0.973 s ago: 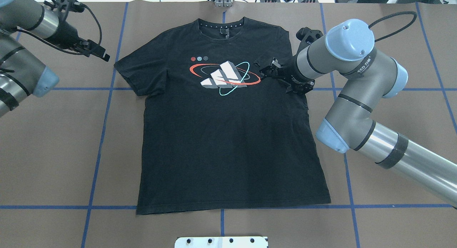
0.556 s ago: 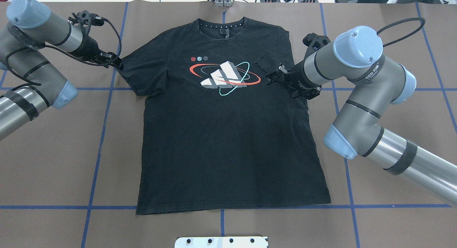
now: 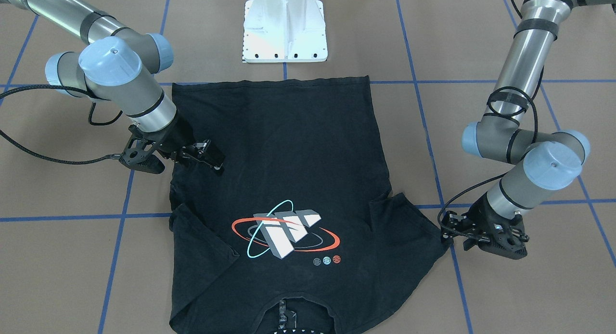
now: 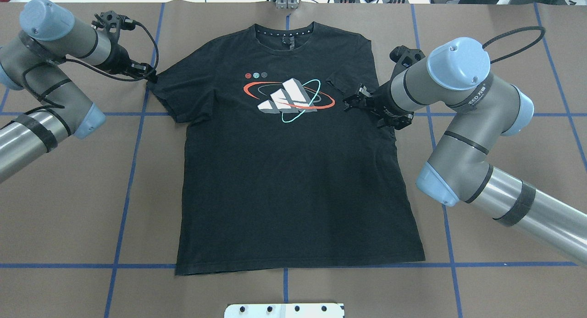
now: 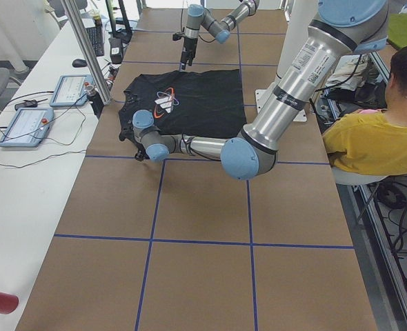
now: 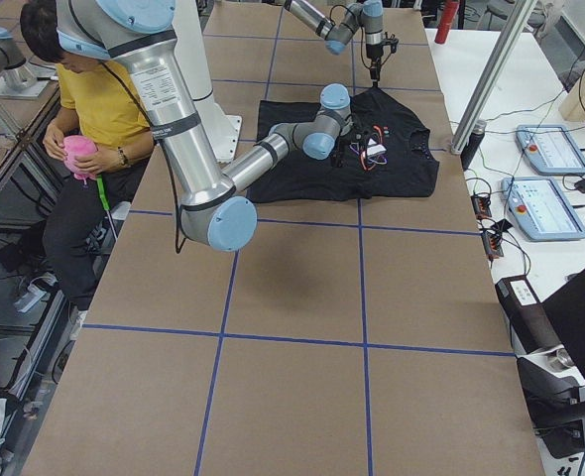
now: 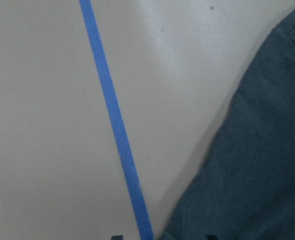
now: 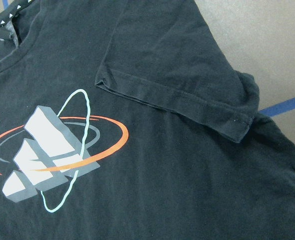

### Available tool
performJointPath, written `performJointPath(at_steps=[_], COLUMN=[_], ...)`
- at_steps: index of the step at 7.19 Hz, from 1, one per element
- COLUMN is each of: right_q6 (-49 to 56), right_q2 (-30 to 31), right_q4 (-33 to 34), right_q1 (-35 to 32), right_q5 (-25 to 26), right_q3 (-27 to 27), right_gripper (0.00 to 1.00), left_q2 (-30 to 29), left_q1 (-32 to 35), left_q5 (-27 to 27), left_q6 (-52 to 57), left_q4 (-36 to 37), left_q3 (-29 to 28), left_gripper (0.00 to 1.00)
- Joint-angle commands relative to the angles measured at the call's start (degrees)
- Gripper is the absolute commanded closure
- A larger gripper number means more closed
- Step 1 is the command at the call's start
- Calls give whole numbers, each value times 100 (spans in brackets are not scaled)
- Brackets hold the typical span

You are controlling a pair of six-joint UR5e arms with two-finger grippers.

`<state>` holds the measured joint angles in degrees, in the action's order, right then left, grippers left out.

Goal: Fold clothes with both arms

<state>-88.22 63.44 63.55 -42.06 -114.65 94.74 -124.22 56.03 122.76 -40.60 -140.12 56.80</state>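
Observation:
The hem (image 3: 277, 82) is limp and straight. The black T-shirt (image 3: 283, 152) will therefore fold over its graphic, with the T-shirt's collar still showing, when I bring the hem across.
The black T-shirt (image 4: 293, 180) lies flat on the brown table, collar at the far side, with its orbit-ring graphic (image 4: 286, 98) facing up. The sleeve on my right (image 4: 355, 66) is folded in onto the chest; it also shows in the right wrist view (image 8: 177, 65). My right gripper (image 4: 351, 102) hovers open and empty over the shirt, just beside that folded sleeve. My left gripper (image 4: 150, 77) is open at the outer edge of the flat left sleeve (image 4: 174, 91). In the left wrist view the sleeve's edge (image 7: 257, 165) reaches down between the two fingertips.
The white pedestal base (image 3: 285, 31) stands at the robot's side of the table, beyond the shirt's hem. Blue tape lines (image 4: 133, 171) cross the brown table. A seated person in yellow (image 5: 369, 138) is beside the table, and control tablets (image 6: 540, 208) lie on a side bench.
My left arm has swung in from the left and brought its gripper to the left sleeve's edge. My right gripper has drawn back a little to the right, off the folded sleeve.

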Motion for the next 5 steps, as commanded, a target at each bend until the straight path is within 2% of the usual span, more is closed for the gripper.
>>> performJointPath(at_steps=[1,3,5], right_q6=[7,7,7], right_q2=[19,19,19], right_q4=[0,0,-9], right_q1=[14,14,14], right_q5=[4,4,-4], right_q3=[-9,-17,-17], right_gripper=[0,0,0], left_q2=[-6,-6,-6], left_q1=[-22,-30,-30], left_q5=[-7,-7,-7], left_q6=[-9,0,0], left_q4=[-24,-24,-24], left_q3=[-29,-29,-29], left_gripper=[41,61,63])
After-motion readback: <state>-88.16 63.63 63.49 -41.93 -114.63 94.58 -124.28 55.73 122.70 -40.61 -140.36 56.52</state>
